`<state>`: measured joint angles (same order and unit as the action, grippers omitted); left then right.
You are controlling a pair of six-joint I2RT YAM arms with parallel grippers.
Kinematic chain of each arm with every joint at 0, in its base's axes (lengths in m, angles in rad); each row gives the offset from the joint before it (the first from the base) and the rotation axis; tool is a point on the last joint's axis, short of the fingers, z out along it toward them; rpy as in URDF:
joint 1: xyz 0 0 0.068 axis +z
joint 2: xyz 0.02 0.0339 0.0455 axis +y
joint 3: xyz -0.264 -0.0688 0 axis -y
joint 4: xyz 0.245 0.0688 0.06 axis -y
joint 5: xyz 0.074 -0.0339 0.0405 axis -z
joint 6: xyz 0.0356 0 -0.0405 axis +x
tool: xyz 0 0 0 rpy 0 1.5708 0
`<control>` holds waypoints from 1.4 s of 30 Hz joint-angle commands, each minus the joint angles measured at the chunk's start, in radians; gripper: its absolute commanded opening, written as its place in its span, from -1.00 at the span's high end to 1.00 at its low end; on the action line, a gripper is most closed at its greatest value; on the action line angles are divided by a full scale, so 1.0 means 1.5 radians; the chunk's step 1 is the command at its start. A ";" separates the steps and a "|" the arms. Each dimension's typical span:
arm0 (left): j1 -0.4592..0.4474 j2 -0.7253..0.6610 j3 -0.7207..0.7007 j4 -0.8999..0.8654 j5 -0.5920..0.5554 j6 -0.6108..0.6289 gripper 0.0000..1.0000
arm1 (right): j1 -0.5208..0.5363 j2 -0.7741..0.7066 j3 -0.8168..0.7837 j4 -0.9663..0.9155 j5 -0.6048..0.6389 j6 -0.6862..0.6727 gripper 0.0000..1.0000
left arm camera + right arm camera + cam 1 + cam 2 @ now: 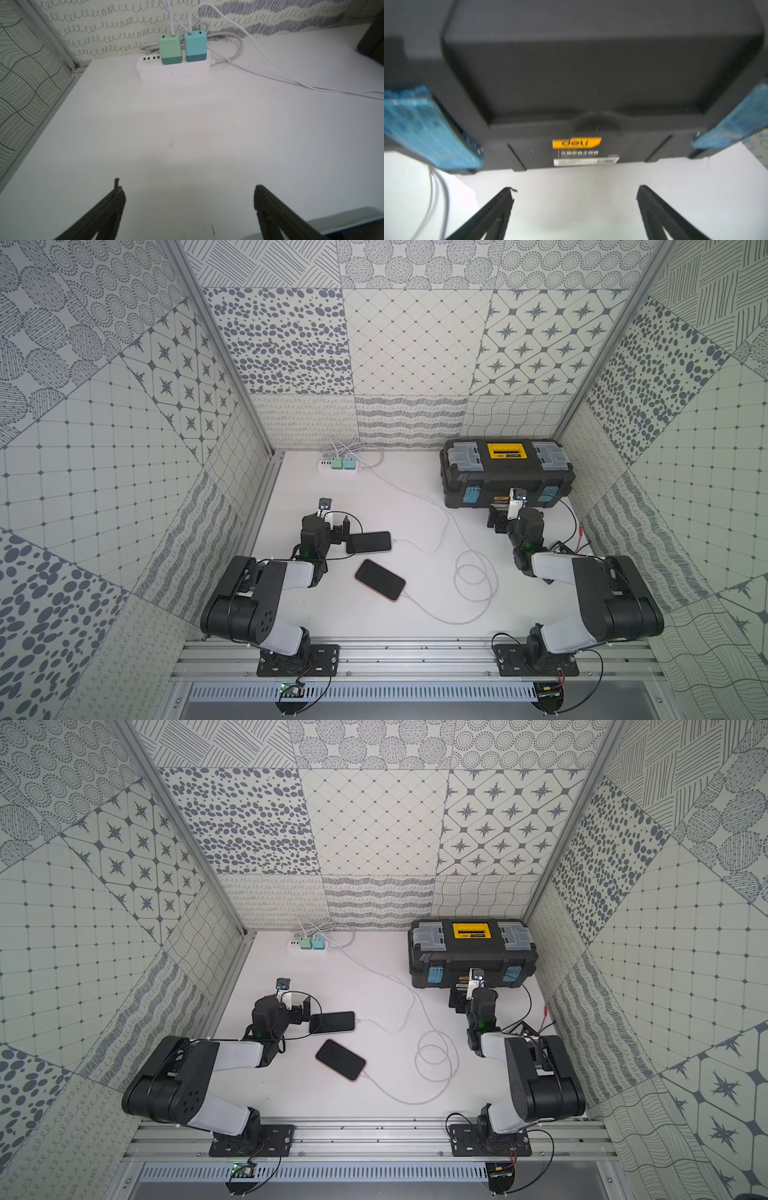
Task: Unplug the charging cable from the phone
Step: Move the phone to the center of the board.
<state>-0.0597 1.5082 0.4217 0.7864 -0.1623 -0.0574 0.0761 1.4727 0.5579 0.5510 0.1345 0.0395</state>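
Observation:
The pale-rimmed phone's cable-free end (353, 544) is outside my left gripper's fingers, so next my left gripper moves back, turns and puts its fingers around the phone's long sides (370, 541) from that end.
Two dark phones lie flat on the white table (316, 618). One phone (369, 542) (332, 1022) has a pale rim and a white charging cable (417, 546) plugged into its right end. The other phone (380, 580) (340, 1060) has an orange rim and its own white cable (436, 616), also plugged in. My left gripper (336, 527) (188, 187) stands open and empty just left of the pale-rimmed phone, whose edge (353, 220) shows beside one finger in the left wrist view. My right gripper (498, 515) (575, 188) is open and empty, facing the toolbox front.
A black toolbox (507, 472) (591, 83) with blue latches stands at the back right. A white power strip (338, 466) (174, 69) with a green charger (170, 48) and a blue charger (195, 46) sits at the back. The cables loop in a coil (473, 576) mid-table.

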 commanded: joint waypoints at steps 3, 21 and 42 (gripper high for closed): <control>0.000 -0.152 0.101 -0.231 -0.024 -0.041 -0.98 | -0.003 -0.083 0.154 -0.225 -0.047 0.039 -0.94; 0.020 -0.262 0.322 -0.853 0.074 -0.497 -0.99 | 0.009 -0.107 0.384 -0.648 -0.269 0.270 -0.94; -0.161 -0.196 0.104 -0.787 0.196 -0.777 -0.98 | 0.188 -0.001 0.362 -0.688 -0.186 0.247 -0.94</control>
<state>-0.2615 1.1584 0.6106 -0.4751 0.0528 -1.0725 0.3569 1.4689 1.1030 -0.4915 -0.1677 0.4294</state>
